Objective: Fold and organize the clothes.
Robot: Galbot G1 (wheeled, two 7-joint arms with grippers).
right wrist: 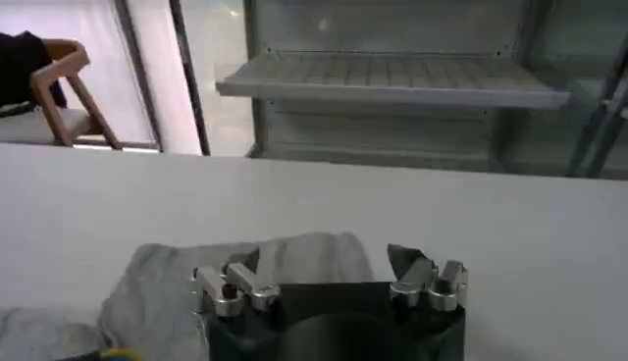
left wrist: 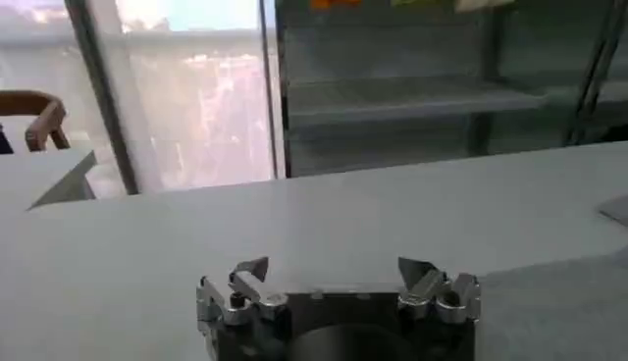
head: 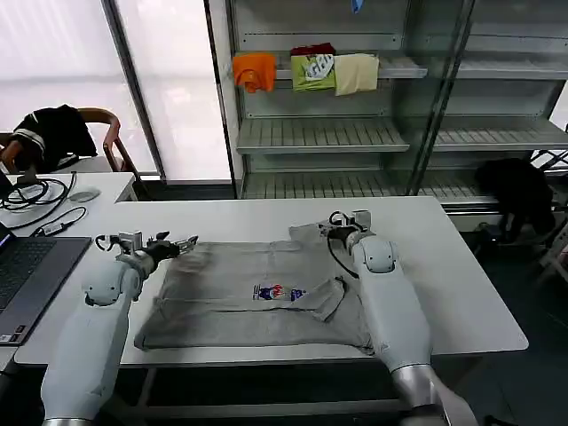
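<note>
The light grey shirt (head: pixel 235 273) will double over and cover its print when I fold it, because the shirt's chest print (head: pixel 279 293) faces up on limp cloth.
A light grey shirt (head: pixel 240 297) lies spread on the white table (head: pixel 444 266), its small multicoloured chest print (head: pixel 278 292) facing up and one sleeve (head: pixel 330 299) folded inward. My left gripper (head: pixel 146 241) hovers at the shirt's far left corner, open and holding nothing (left wrist: pixel 334 267); the grey cloth (left wrist: pixel 554 309) shows just beside it. My right gripper (head: pixel 344 220) is over the shirt's far right corner, also open (right wrist: pixel 324 257), with a rumpled fold of the fabric (right wrist: pixel 294 257) lying under and just ahead of its fingers.
A laptop (head: pixel 27 275), cables (head: pixel 35 200) and a mouse (head: pixel 84 193) sit on the desk to the left. Behind the table, a metal shelf (head: pixel 319 133) carries orange (head: pixel 256 71), green (head: pixel 312 71) and cream (head: pixel 357 74) folded garments. A chair with a black garment (head: pixel 55 133) stands far left.
</note>
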